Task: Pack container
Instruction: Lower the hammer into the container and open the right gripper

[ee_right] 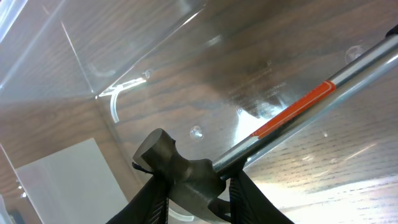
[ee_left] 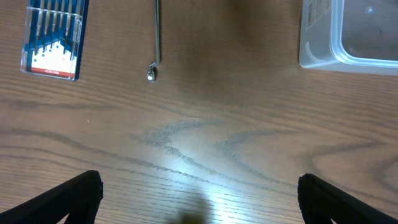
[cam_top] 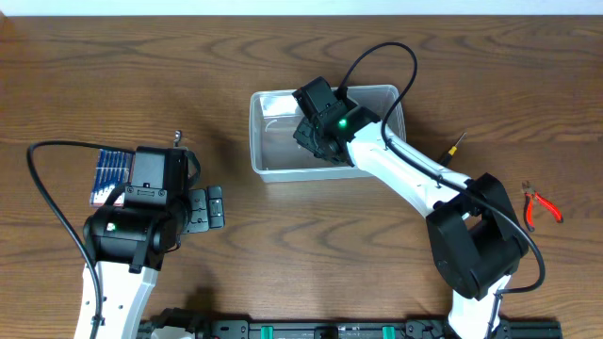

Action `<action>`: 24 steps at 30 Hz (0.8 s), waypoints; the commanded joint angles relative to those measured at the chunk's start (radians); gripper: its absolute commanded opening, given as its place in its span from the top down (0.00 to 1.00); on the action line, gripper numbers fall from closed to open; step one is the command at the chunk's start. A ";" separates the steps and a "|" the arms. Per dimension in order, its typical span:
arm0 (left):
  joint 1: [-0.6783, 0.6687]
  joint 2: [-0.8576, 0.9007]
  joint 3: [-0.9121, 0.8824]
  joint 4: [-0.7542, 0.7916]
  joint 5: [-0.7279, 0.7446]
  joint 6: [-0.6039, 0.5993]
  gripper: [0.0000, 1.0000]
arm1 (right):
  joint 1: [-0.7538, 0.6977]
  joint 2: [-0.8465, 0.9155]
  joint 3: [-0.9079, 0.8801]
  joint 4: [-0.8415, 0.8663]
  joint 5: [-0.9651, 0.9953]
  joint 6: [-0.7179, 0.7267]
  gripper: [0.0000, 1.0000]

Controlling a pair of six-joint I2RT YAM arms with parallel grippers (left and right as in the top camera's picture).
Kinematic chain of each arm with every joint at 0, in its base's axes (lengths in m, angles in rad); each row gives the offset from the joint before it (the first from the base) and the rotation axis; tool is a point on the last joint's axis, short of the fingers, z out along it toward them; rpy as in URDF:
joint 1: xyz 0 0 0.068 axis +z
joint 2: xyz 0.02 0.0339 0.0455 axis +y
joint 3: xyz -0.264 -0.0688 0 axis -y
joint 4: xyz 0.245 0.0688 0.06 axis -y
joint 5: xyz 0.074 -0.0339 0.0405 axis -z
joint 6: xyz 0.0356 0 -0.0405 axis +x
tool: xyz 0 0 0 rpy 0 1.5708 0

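The hammer's handle (ee_right: 295, 117) is lined up with the container's long side, so the robot's right gripper should go on lowering the hammer's head to the open part of the container's bottom (ee_right: 198, 144) and let go there.
The clear plastic container (cam_top: 258, 141) stands at the table's far middle. My right gripper (cam_top: 317, 132) reaches down into it and is shut on the dark head of a hammer (ee_right: 186, 177). The hammer's steel shaft with an orange band runs up to the right over the container's see-through floor (ee_right: 74, 68). In the overhead view the arm hides the hammer. My left gripper (cam_top: 204, 208) is open and empty, high over bare wood at the left. In the left wrist view its fingers (ee_left: 199, 199) are wide apart and the container's corner (ee_left: 320, 43) shows at top right.
A blue flat pack of small tools (cam_top: 108, 174) (ee_left: 53, 38) lies left of my left arm. A thin metal tool (ee_left: 155, 37) lies just beyond it. A small screwdriver (cam_top: 456, 145) and red-handled pliers (cam_top: 540, 204) lie at the right.
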 commanded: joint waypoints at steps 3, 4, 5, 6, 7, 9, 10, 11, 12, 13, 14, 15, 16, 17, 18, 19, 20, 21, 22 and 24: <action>-0.005 -0.002 0.023 -0.003 -0.011 0.017 0.02 | -0.015 0.043 0.024 -0.006 -0.030 0.015 0.98; -0.005 -0.002 0.023 -0.003 -0.011 0.017 0.02 | -0.017 0.044 0.025 -0.008 -0.036 0.015 0.98; -0.005 -0.002 0.023 -0.005 -0.011 0.017 0.01 | -0.018 0.054 0.024 -0.007 -0.040 0.015 0.98; -0.005 -0.002 0.023 -0.006 -0.011 0.017 0.02 | -0.018 0.055 0.024 -0.007 -0.041 0.015 0.99; -0.005 -0.002 0.023 -0.006 -0.011 0.017 0.02 | -0.019 0.061 0.024 -0.007 -0.041 0.015 0.98; -0.005 -0.002 0.023 -0.006 -0.011 0.017 0.02 | -0.020 0.064 0.024 -0.004 -0.040 0.002 0.99; -0.005 -0.002 0.023 -0.006 -0.011 0.017 0.01 | -0.020 0.066 0.024 0.002 -0.040 -0.015 0.99; -0.005 -0.002 0.023 -0.006 -0.011 0.017 0.02 | -0.019 0.066 0.024 0.005 -0.041 -0.019 0.97; -0.005 -0.002 0.023 -0.006 -0.011 0.017 0.02 | -0.019 0.066 0.024 0.005 -0.040 -0.019 0.94; -0.005 -0.002 0.023 -0.006 -0.011 0.017 0.02 | -0.019 0.066 0.024 0.006 -0.040 -0.019 0.91; -0.005 -0.002 0.023 -0.006 -0.011 0.017 0.02 | -0.019 0.066 0.024 0.010 -0.041 -0.019 0.87; -0.005 -0.002 0.023 -0.006 -0.011 0.017 0.02 | -0.019 0.066 0.024 0.011 -0.041 -0.019 0.82; -0.005 -0.002 0.023 -0.006 -0.011 0.017 0.02 | -0.019 0.066 0.024 0.011 -0.042 -0.019 0.77; -0.005 -0.002 0.023 -0.006 -0.011 0.017 0.02 | -0.019 0.066 0.024 0.011 -0.043 -0.019 0.70; -0.005 -0.002 0.023 -0.006 -0.011 0.017 0.02 | -0.019 0.066 0.024 0.011 -0.046 -0.019 0.62; -0.005 -0.002 0.023 -0.006 -0.011 0.017 0.02 | -0.019 0.066 0.024 0.012 -0.050 -0.019 0.56; -0.005 -0.002 0.023 -0.006 -0.011 0.017 0.02 | -0.019 0.066 0.024 0.014 -0.054 -0.019 0.50; -0.005 -0.002 0.023 -0.006 -0.011 0.017 0.02 | -0.019 0.066 0.024 0.019 -0.056 -0.019 0.44; -0.005 -0.002 0.023 -0.006 -0.011 0.017 0.02 | -0.019 0.066 0.024 0.024 -0.056 -0.019 0.36; -0.005 -0.002 0.023 -0.006 -0.011 0.017 0.02 | -0.019 0.066 0.024 0.031 -0.063 -0.019 0.26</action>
